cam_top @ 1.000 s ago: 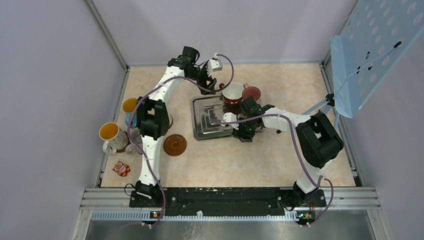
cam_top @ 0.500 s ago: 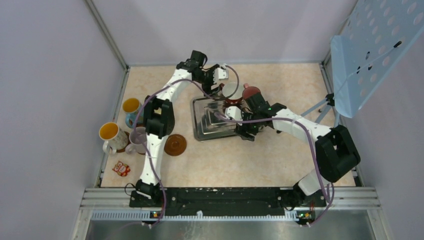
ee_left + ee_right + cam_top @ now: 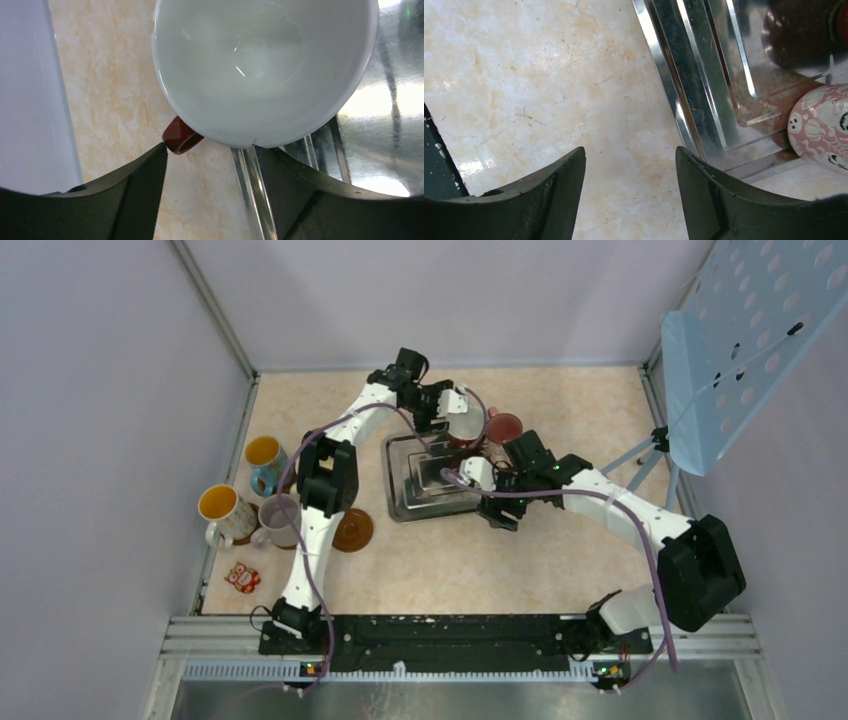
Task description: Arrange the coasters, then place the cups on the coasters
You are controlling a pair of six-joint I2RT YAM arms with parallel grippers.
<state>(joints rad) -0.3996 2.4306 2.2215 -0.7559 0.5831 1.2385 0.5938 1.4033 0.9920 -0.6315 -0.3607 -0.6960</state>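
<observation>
Only one finger of my left gripper meets the red cup's handle (image 3: 182, 135). I should move that gripper until both fingers straddle the handle (image 3: 186, 137) before I lift.
A red cup with a white inside (image 3: 265, 70) stands at the far edge of the steel tray (image 3: 420, 502). Its red handle (image 3: 181, 140) touches the tip of one finger of my open left gripper (image 3: 215, 150), and the tray's rim and bare table lie between the jaws. In the top view my left gripper (image 3: 447, 422) sits just left of this cup (image 3: 467, 430). A maroon-pink cup (image 3: 503, 427) stands beside it. My right gripper (image 3: 629, 155) hangs open over the table at the tray's near right corner (image 3: 492, 508). One brown coaster (image 3: 352, 530) lies left of the tray.
Three more cups stand at the left edge: blue with yellow inside (image 3: 262, 453), white with orange inside (image 3: 220, 507) and lilac (image 3: 276, 520). A small red-and-white patterned thing (image 3: 242, 577) lies near them. A round pink patterned thing (image 3: 819, 127) touches the tray's rim (image 3: 684, 85).
My left arm has reached right, bringing its gripper up to the red cup's handle. The right arm's elbow swung out right and its gripper shifted slightly right along the tray.
</observation>
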